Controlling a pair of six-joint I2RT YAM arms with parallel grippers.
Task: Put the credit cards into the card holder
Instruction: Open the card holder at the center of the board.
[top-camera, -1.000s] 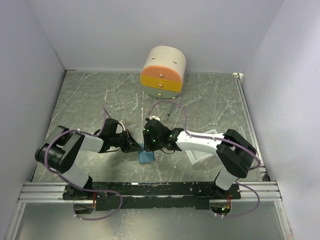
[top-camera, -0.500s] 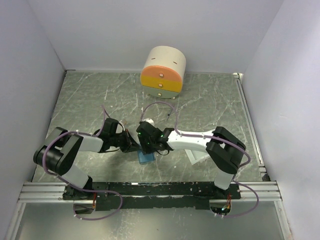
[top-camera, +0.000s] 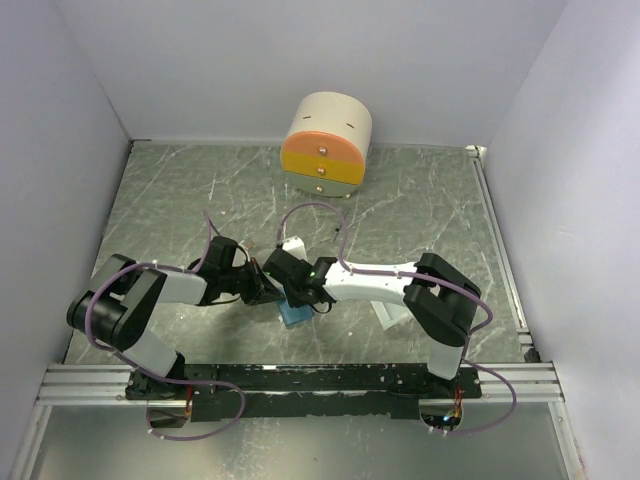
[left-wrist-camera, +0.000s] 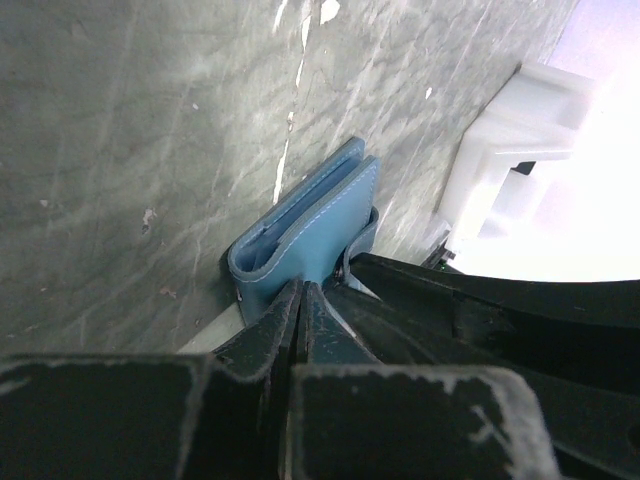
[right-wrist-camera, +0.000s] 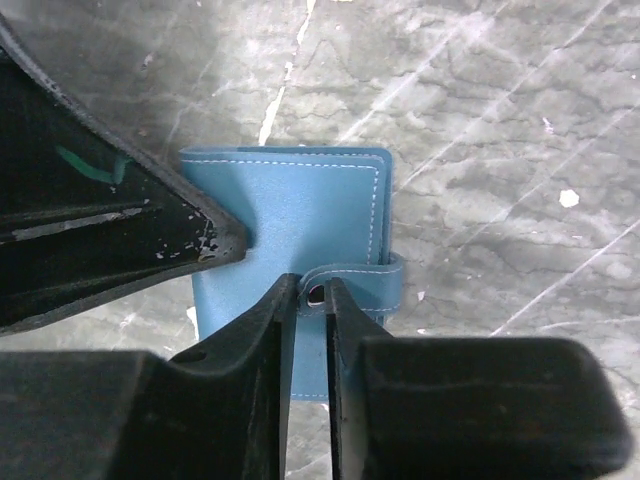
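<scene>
The card holder's cover is pressed shut by my left gripper. Next, my left gripper backs away while my right gripper pulls the strap tab to open the cover.
The light-blue card holder lies closed on the marble table, and shows in the top view and the left wrist view. Its darker strap tab wraps over the right edge. My right gripper is shut on the end of that tab, at the snap hole. My left gripper is shut, its tips pressed on the holder's top near the left edge. In the top view both grippers, left and right, meet over the holder. No credit card shows clearly; a pale sliver peeks from under the holder.
A shallow white tray lies right of the holder, partly under my right arm, and shows in the left wrist view. A round cream drawer box with orange and yellow fronts stands at the back wall.
My right arm has swung left, bringing its gripper onto the holder beside the left gripper. The left arm and the holder have barely moved.
</scene>
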